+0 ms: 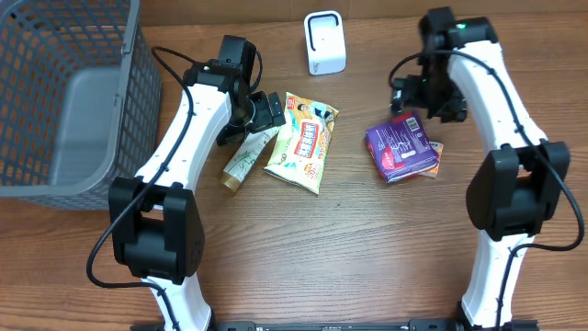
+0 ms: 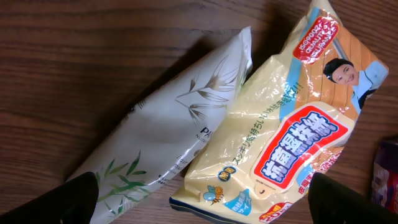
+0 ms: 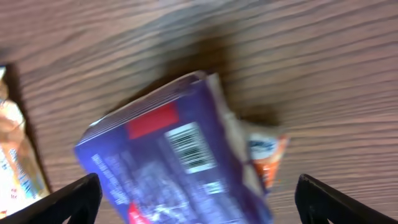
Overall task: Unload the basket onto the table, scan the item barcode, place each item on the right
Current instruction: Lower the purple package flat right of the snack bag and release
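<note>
The purple packet (image 1: 400, 148) is lying below my open right gripper, partly on top of the orange packet (image 1: 436, 160). Next, my right gripper should shift it left, clear of the orange packet, and then my right gripper will pick it up by itself for scanning.
A white barcode scanner (image 1: 325, 42) stands at the back of the table. A yellow wet-wipes packet (image 1: 301, 142) (image 2: 292, 130) lies beside a white leaf-printed tube (image 1: 246, 156) (image 2: 168, 130). My left gripper (image 1: 266, 110) (image 2: 205, 205) hangs open just above these two, holding nothing. To the right, a purple packet (image 1: 401, 147) (image 3: 168, 162) is lying barcode (image 3: 189, 147) up, partly on top of an orange packet (image 1: 435, 152) (image 3: 267, 155). My right gripper (image 1: 418, 97) (image 3: 202, 202) is open over the purple packet, with its fingers wide apart; this view is blurred.
A grey mesh basket (image 1: 55, 101) fills the back left corner. Bare wooden tabletop (image 1: 367, 248) spreads across the front. The purple packet's edge (image 2: 388, 177) shows at the right of the left wrist view.
</note>
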